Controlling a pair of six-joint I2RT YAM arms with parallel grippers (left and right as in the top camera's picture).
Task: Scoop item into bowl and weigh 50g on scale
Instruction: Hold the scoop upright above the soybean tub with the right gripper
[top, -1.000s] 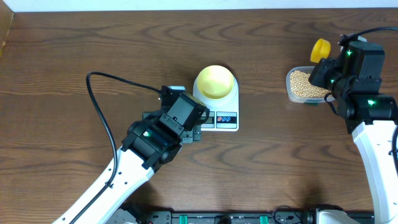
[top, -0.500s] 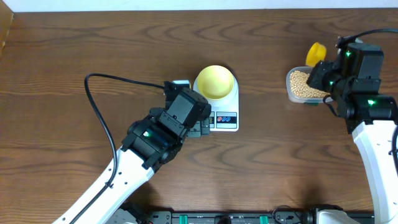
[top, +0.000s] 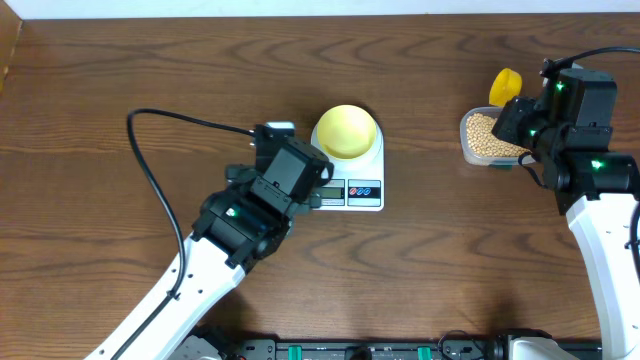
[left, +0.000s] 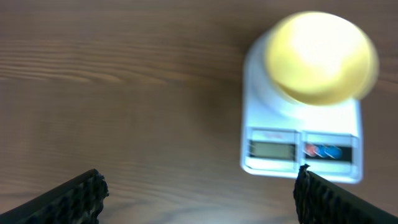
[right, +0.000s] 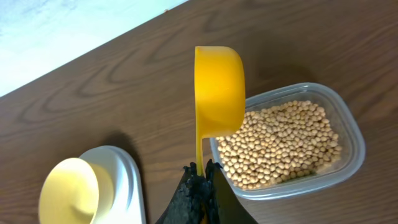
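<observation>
The scale's display (top: 328, 193) is blank under the empty bowl, so my right gripper should hold the scoop back while my left gripper first pushes the scale's buttons (top: 364, 191).
The pale yellow-green bowl (top: 346, 131) stands on the white scale (top: 362, 191) at mid-table, and it looks empty in the right wrist view (right: 68, 190). Tan beans (top: 487, 135) fill a clear tub at the right. My right gripper (right: 200, 168) is shut on the thin handle of a yellow scoop (right: 219, 90), which hangs turned on its side over the tub's far-left rim. Its inside is hidden. My left gripper (left: 199, 196) is open and empty, just left of the scale's front. Ahead of it I see the bowl (left: 320, 56) and the scale (left: 273, 149).
The clear plastic tub (right: 348, 130) sits near the right edge of the brown wooden table (top: 150, 70). A black cable (top: 160, 200) loops over the table left of my left arm. A pale wall edge runs along the far side.
My left arm has swung left and back off the scale's front, uncovering the display. The scoop has shifted slightly left over the tub.
</observation>
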